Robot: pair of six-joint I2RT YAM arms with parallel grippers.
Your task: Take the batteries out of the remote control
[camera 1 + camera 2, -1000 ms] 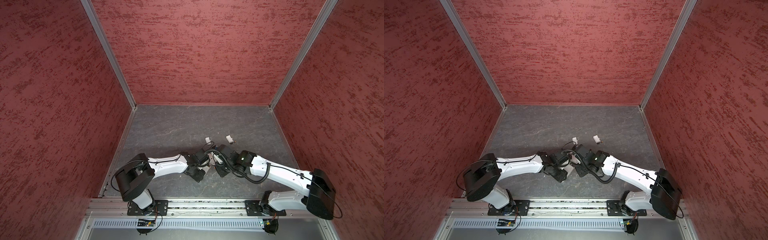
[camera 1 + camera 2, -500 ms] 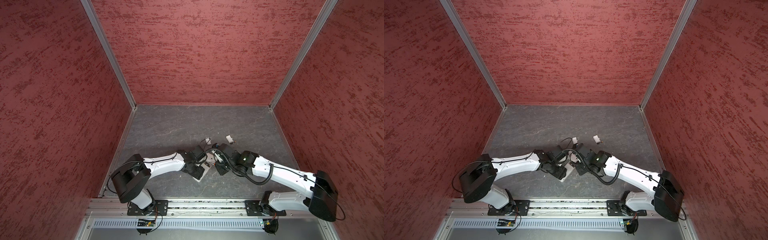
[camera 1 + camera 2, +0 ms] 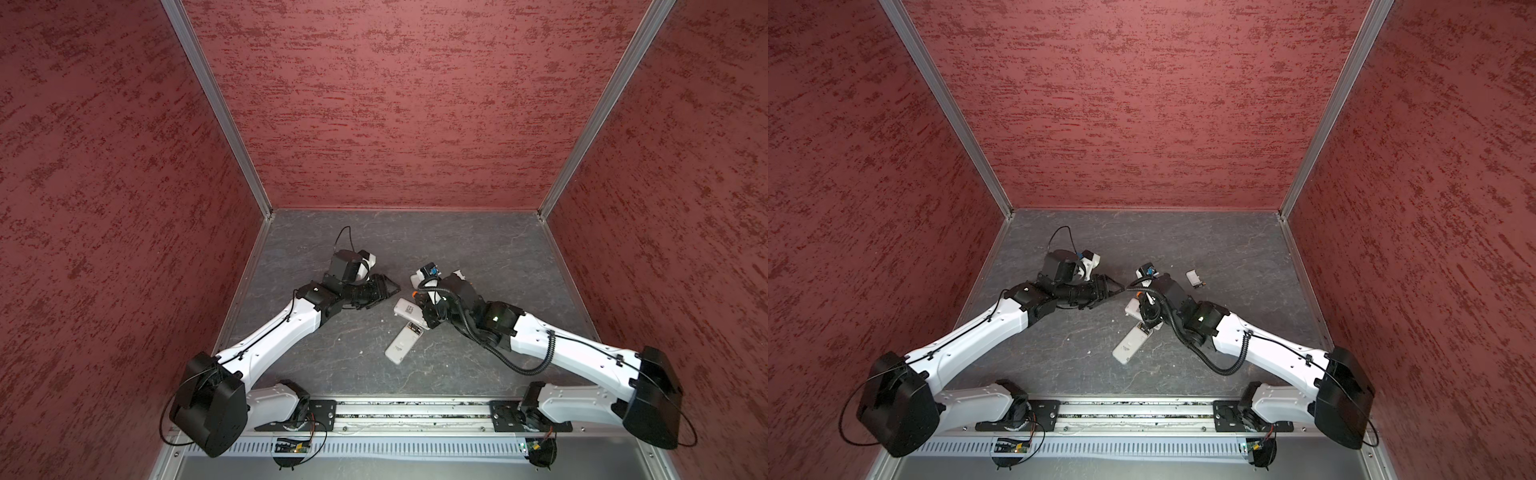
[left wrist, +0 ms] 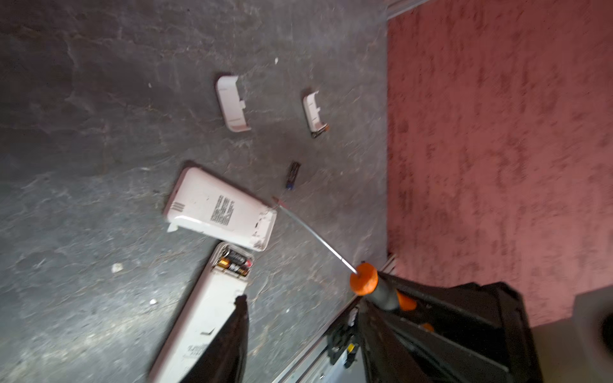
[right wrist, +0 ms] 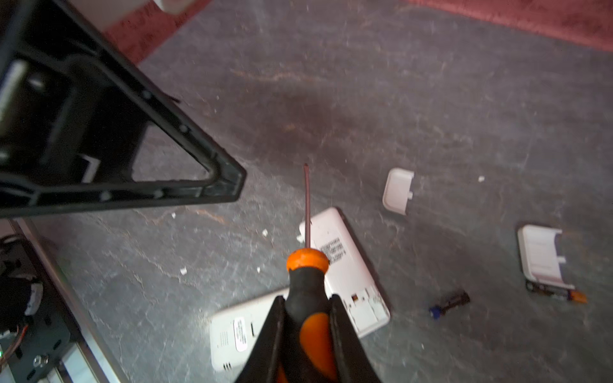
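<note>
My right gripper is holding the screwdriver with the screwdriver's orange collar [image 5: 307, 259] free and facing my open left gripper. It should keep moving the screwdriver closer and let go once my left gripper holds it.
Two white remotes lie face down mid-floor. The nearer remote [image 4: 202, 315] has an open compartment with batteries [image 4: 234, 262] in it. The farther remote [image 4: 219, 209] has an empty compartment. A loose battery [image 4: 293, 174] lies to the right of them in the right wrist view [image 5: 451, 300]. Another battery [image 5: 557, 293] lies against a cover. My right gripper [image 5: 306, 298] is shut on the orange-and-black screwdriver [image 5: 306, 275], above the farther remote [image 3: 409, 309]. My left gripper [image 3: 1117, 287] hangs open and empty, left of the remotes.
Two white battery covers [image 4: 232, 102] [image 4: 315, 111] lie toward the back right of the floor. Small white chips are scattered on the grey floor [image 3: 332, 353]. Red walls close in three sides. A metal rail [image 3: 415, 415] runs along the front.
My left gripper has lifted off the remotes and drawn back to the left, leaving the nearer remote uncovered. The right gripper kept hold of the screwdriver and shifted slightly.
</note>
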